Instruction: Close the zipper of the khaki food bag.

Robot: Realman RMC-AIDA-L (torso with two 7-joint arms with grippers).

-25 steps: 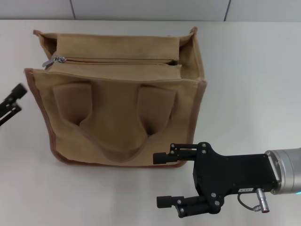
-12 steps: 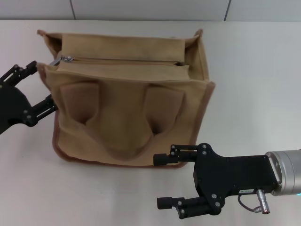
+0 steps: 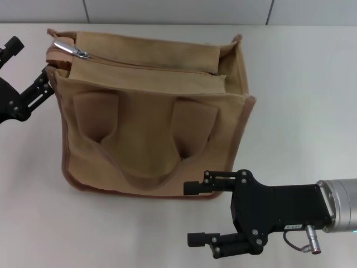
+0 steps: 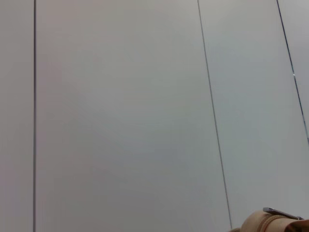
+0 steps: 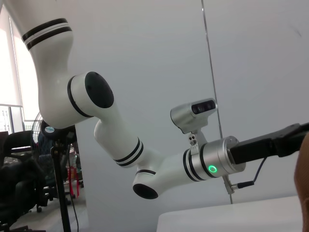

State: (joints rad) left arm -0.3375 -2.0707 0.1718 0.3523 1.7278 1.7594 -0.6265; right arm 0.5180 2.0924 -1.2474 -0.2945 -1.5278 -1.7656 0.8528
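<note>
I should move further in toward the bag (image 3: 54,78), then pinch the zipper's drooping end (image 3: 58,57) and lift it, because that end still lies just ahead of my left gripper's open fingers.
The khaki food bag (image 3: 150,128) stands upright in the middle of the table, handles facing me. Its zipper (image 3: 150,66) runs across the top panel. The silver pull tab (image 3: 72,49) sits at the zipper's left end, on the raised left corner. My left gripper (image 3: 28,61) is open just left of that corner, and its nearer finger (image 3: 43,78) touches the bag's side. The left wrist view catches only the bag corner (image 4: 270,224) and the pull tab (image 4: 282,213). My right gripper (image 3: 193,214) is open at the bag's front bottom edge, holding nothing.
The white table (image 3: 301,111) extends to the right of the bag, with a grey wall (image 3: 178,11) behind it. In the right wrist view, the left arm (image 5: 120,145) reaches across in front of a wall.
My left gripper has moved farther back along the bag's left side, up to the top corner. That corner and the pull tab have risen. The right arm has stayed put.
</note>
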